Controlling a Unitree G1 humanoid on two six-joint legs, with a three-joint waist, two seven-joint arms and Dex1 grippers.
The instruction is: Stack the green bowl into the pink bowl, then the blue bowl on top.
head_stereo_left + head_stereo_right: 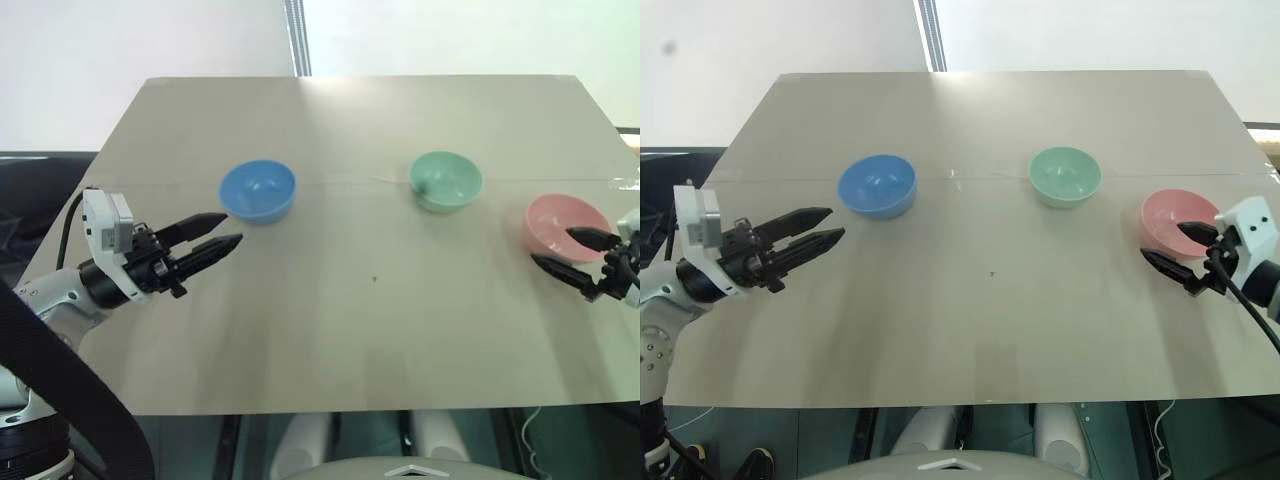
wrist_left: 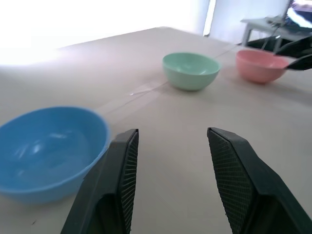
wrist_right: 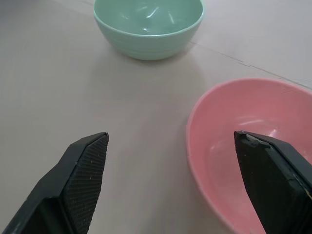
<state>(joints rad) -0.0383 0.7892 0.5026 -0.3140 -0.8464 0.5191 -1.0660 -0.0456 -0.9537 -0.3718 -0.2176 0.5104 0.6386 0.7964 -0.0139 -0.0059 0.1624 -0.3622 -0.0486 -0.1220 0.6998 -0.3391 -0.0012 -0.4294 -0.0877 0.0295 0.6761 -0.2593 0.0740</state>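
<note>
The pink bowl's near rim (image 1: 546, 243) is between my right gripper's open fingers, so I should keep lowering them until the bowl's side (image 1: 549, 254) is deep in the gap, then close them.
Three bowls stand in a row across the tan table. The blue bowl (image 1: 258, 191) is on the left, the green bowl (image 1: 445, 180) in the middle and the pink bowl (image 1: 566, 225) on the right, all upright and empty. My left gripper (image 1: 232, 228) hovers open just short of the blue bowl (image 2: 48, 151), pointing past its near side, with nothing between its fingers (image 2: 124, 165). My right gripper (image 1: 552, 246) is open and straddles the near rim of the pink bowl (image 3: 234, 146). One finger (image 3: 265, 161) is over the bowl's inside, the other (image 3: 87, 165) outside over the table.
The table (image 1: 350, 330) has bare surface in front of the bowls and behind them. A thin seam line (image 1: 360, 181) runs across it at the bowls' level. The pink bowl stands near the table's right edge. The front edge lies well in front of both grippers.
</note>
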